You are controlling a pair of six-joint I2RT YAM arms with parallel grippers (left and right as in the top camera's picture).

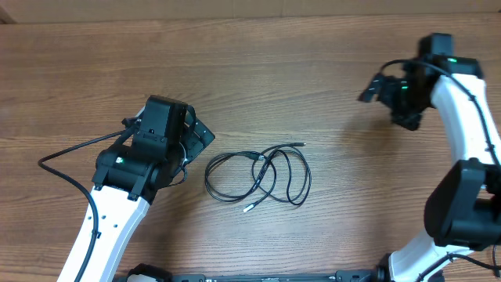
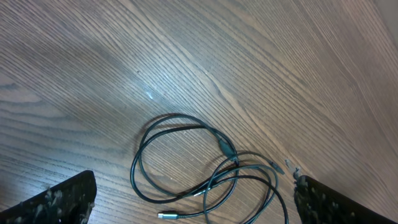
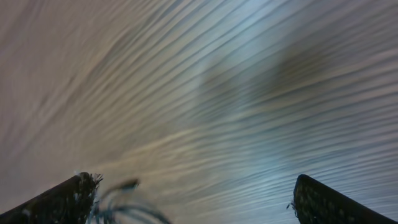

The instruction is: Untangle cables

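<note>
The cables' end loop bows clear of the crossings. My open right gripper should keep going across the open wood and close on that loop.
The cables are thin black cords lying in loose overlapping loops at the middle of the wooden table, with a silver plug at the near side. My left gripper stands open just left of the loops and holds nothing. In the left wrist view the cables lie between and ahead of the wide-apart fingers. My right gripper hangs open at the far right, well away from the cords. Its wrist view is motion-blurred, with its gripper empty.
The wooden table surrounds the cords on every side. A thicker black arm cable trails left of the left arm. A blurred dark strand shows by the right gripper's left finger; I cannot tell what it is.
</note>
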